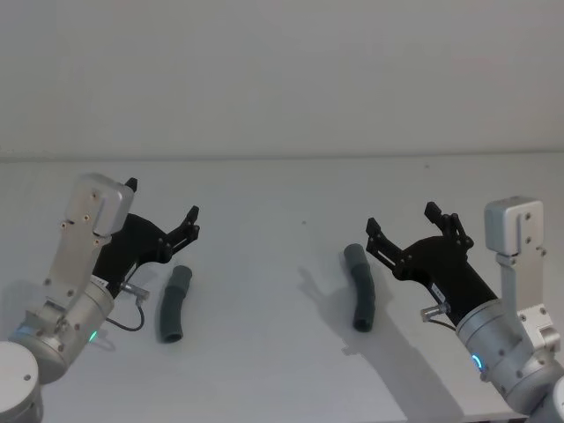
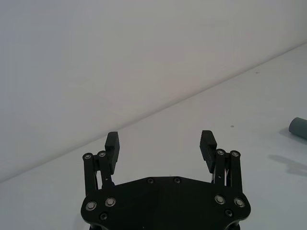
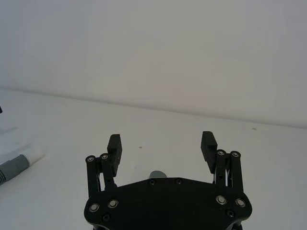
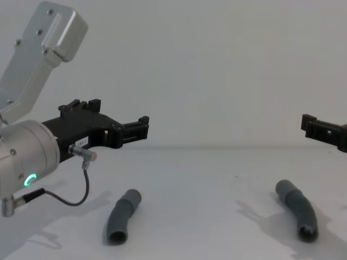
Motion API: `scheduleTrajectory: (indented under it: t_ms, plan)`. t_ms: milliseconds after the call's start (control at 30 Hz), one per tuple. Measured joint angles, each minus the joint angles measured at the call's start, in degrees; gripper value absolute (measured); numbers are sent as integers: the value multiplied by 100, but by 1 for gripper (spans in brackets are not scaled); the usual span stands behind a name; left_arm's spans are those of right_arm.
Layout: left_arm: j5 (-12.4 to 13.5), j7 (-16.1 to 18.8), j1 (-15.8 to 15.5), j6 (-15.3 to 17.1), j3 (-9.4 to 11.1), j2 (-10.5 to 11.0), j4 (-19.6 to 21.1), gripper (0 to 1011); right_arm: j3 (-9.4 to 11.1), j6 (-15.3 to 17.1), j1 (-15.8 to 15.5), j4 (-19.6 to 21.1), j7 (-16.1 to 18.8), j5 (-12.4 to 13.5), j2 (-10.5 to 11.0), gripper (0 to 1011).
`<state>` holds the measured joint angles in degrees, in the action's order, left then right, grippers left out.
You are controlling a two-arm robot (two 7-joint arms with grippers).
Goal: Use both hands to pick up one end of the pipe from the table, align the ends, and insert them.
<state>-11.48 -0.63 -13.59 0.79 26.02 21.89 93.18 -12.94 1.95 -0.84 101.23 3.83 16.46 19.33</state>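
My left gripper will lift the pipe piece [image 4: 123,216] by its cuff, and the tail of the piece should keep its bend instead of hanging down, because the piece has a gentle curve and a round opening [image 4: 117,237].
Two dark grey bent pipe pieces lie on the white table [image 1: 282,194]. The left piece [image 1: 174,304] [image 4: 122,216] shows an open socket at its near end. My left gripper [image 1: 163,201] [image 2: 159,139] [image 4: 116,115] hovers open just above and behind it, holding nothing. The right piece [image 1: 359,286] [image 4: 298,208] lies beside my right gripper [image 1: 402,218] [image 3: 161,141] [image 4: 317,129], which is open, empty and raised off the table. In the right wrist view one pipe end [image 3: 156,175] peeks out under the jaws, and a grey cuff with a white tip [image 3: 21,160] lies farther off.
A plain pale wall rises behind the table's far edge [image 1: 282,159]. A black cable [image 4: 65,197] loops under the left wrist. Bare table [image 1: 264,291] lies between the two pieces, and the near table edge [image 1: 441,416] runs at lower right.
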Motion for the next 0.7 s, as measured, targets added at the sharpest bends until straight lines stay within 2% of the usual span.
scheduleTrajectory:
  t_ms: [700]
  plan:
    - [0,0,0,0,0,0,0,1001,0,0,0,0,0,0,0,1004]
